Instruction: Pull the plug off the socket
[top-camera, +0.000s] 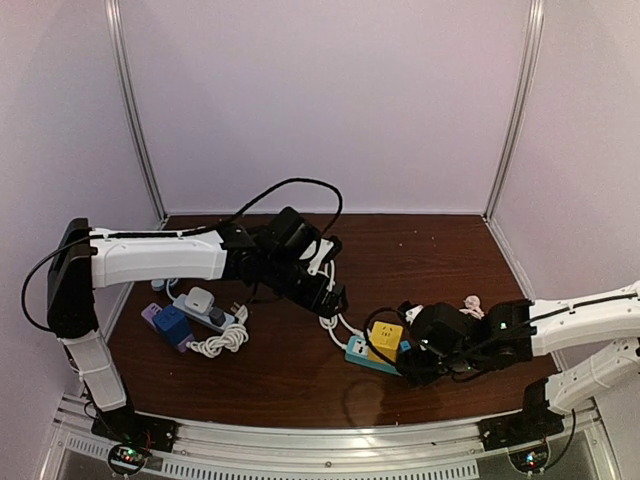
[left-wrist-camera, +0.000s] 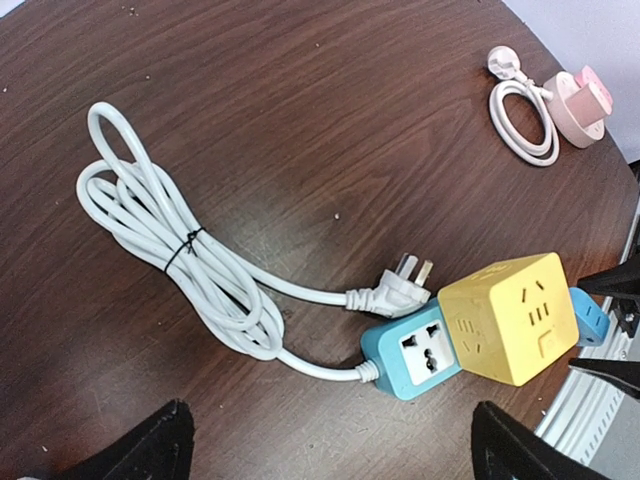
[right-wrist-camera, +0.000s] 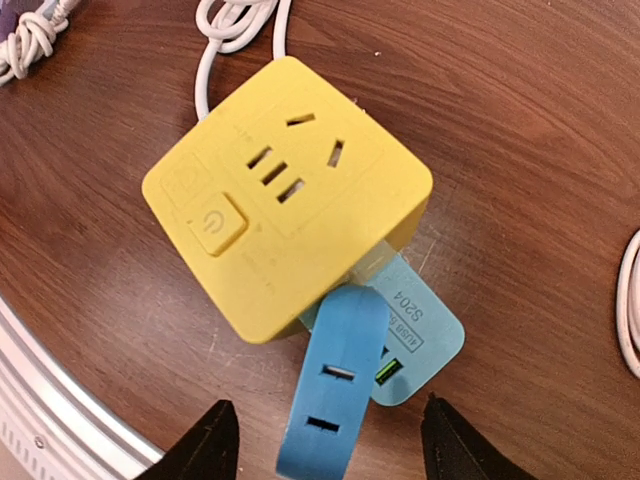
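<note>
Only the robot's right gripper is at the blue adapter and the teal power strip lies loose, so the left gripper should keep the yellow cube plug (top-camera: 385, 340) steady before the pull.
A teal power strip (left-wrist-camera: 420, 350) lies on the dark wooden table, with a yellow cube plug (left-wrist-camera: 510, 315) seated in its middle and a blue adapter (left-wrist-camera: 590, 315) at its far end. In the right wrist view the yellow cube (right-wrist-camera: 285, 195) sits over the teal strip (right-wrist-camera: 420, 335), and the blue adapter (right-wrist-camera: 335, 385) lies between my open fingers. My right gripper (right-wrist-camera: 325, 450) is open, straddling the blue adapter without touching it. My left gripper (left-wrist-camera: 335, 450) is open and empty, hovering above the strip's corded end. In the top view the left gripper (top-camera: 335, 300) and right gripper (top-camera: 405, 365) flank the strip (top-camera: 360, 352).
The strip's white cord (left-wrist-camera: 170, 240) is coiled to the left, with its loose white plug (left-wrist-camera: 400, 290) beside the strip. A pink socket with a white cord (left-wrist-camera: 580, 95) lies further off. A purple strip with a blue cube (top-camera: 172, 325) sits at the table's left.
</note>
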